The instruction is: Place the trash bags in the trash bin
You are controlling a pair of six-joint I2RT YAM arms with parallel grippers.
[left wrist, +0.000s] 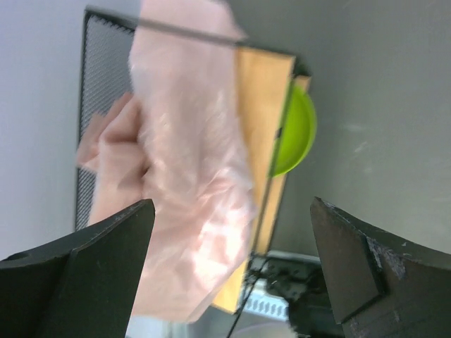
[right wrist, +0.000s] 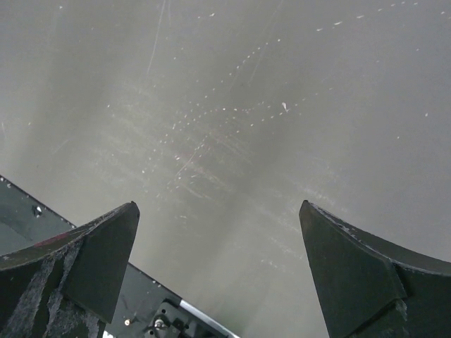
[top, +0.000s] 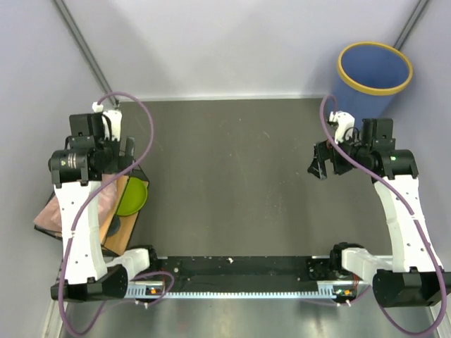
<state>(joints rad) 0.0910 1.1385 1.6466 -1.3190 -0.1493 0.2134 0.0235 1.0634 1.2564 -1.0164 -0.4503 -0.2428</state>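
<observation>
The trash bags' near end lies uncovered below the left gripper's open fingers, so the robot should go on moving them down until they are on both sides of the pale pink folds, and then close them.
The trash bags are a pale pink, crinkly bunch lying on a wire rack at the table's left edge, partly hidden under my left arm in the top view. My left gripper hangs open above them with nothing between its fingers; from above it sits at the rack. The trash bin, blue with a yellow rim, stands at the far right corner. My right gripper is open over bare table in front of the bin, and it holds nothing.
A green bowl and a wooden board sit on the black mesh rack beside the bags; the bowl also shows from above. Grey walls close in on both sides. The arm bases line the near edge.
</observation>
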